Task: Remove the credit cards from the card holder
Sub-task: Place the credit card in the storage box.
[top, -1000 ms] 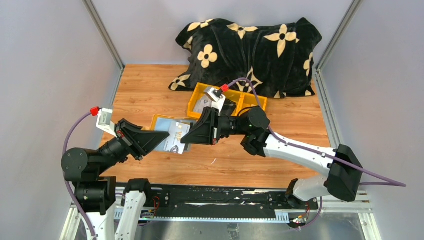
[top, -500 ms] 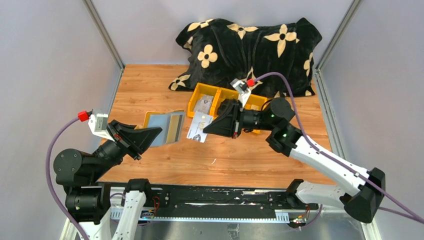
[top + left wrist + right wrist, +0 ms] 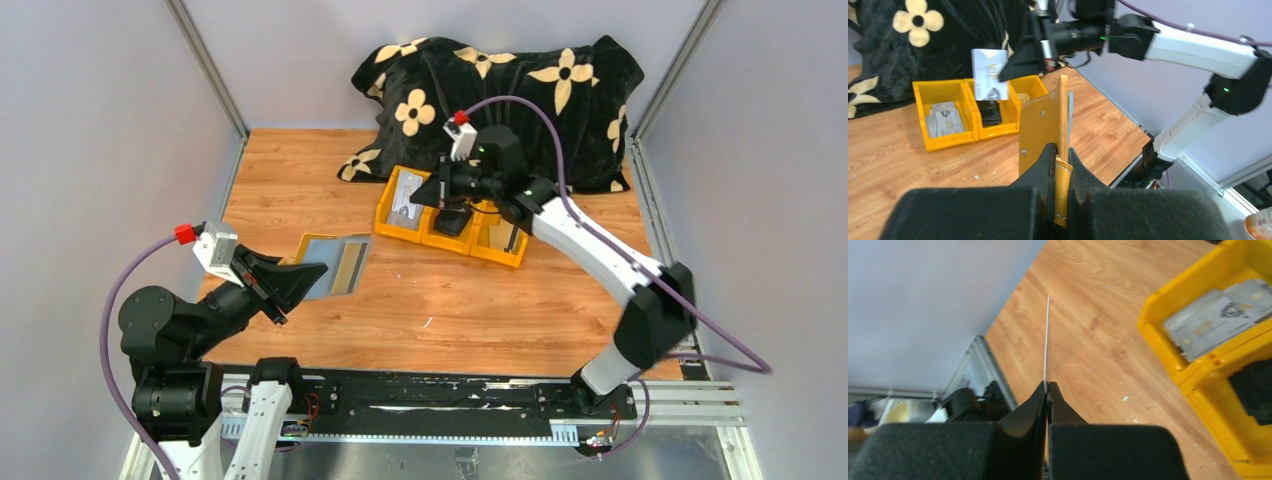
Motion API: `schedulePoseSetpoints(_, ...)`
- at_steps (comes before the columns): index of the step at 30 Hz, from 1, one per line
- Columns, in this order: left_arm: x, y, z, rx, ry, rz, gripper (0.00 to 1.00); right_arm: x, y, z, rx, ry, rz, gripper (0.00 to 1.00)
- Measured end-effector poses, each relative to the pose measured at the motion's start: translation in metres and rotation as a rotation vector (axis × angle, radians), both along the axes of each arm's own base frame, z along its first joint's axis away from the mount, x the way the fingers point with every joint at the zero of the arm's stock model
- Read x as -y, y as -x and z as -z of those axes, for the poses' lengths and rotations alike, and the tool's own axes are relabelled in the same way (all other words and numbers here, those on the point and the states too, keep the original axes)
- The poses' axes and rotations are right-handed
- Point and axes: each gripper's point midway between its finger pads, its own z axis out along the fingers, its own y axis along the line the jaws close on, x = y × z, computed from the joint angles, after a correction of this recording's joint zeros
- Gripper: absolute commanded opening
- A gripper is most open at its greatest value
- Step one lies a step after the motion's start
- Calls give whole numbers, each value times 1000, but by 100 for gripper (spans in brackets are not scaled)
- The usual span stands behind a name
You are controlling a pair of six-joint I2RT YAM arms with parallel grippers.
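I should keep lowering the pale grey credit card (image 3: 407,193) with my right gripper, as it hangs above the open compartment (image 3: 403,219) with the other credit cards. Once it is inside, I should let go.
My left gripper (image 3: 300,276) is shut on the edge of the mustard-yellow card holder (image 3: 336,262) and holds it open above the table at the left. In the left wrist view the card holder (image 3: 1045,120) stands edge-on between my fingertips (image 3: 1062,155). My right gripper (image 3: 428,192) is shut on a pale grey credit card (image 3: 405,193) and holds it above the left compartment of the yellow bin. That card shows in the left wrist view (image 3: 989,74) and edge-on in the right wrist view (image 3: 1046,335). Other credit cards (image 3: 1213,320) lie in that compartment.
The yellow three-compartment bin (image 3: 500,246) stands at the back centre, with a black folded pouch (image 3: 455,221) in its middle compartment. A black blanket with cream flowers (image 3: 500,95) lies behind it. Metal frame posts and grey walls stand at both sides.
My right gripper has drawn the card away from the card holder and carried it back over the bin's left compartment. My left gripper has kept hold of the card holder and shifted slightly.
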Motion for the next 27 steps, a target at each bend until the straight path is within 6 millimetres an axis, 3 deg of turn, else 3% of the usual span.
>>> schedulePoseSetpoints(8, 9, 9, 8, -11, -30, 94, 0, -28, -99, 94, -73, 219, 89, 0)
schedulePoseSetpoints(13, 12, 10, 13, -9, -49, 133, 0, -32, -143, 145, -125, 291, 131, 0)
schedulePoseSetpoints(22, 13, 10, 19, 15, -83, 153, 0, -37, -180, 184, -149, 319, 164, 2)
schedulePoseSetpoints(27, 13, 11, 20, 24, -96, 162, 0, -35, -184, 196, -169, 336, 179, 31)
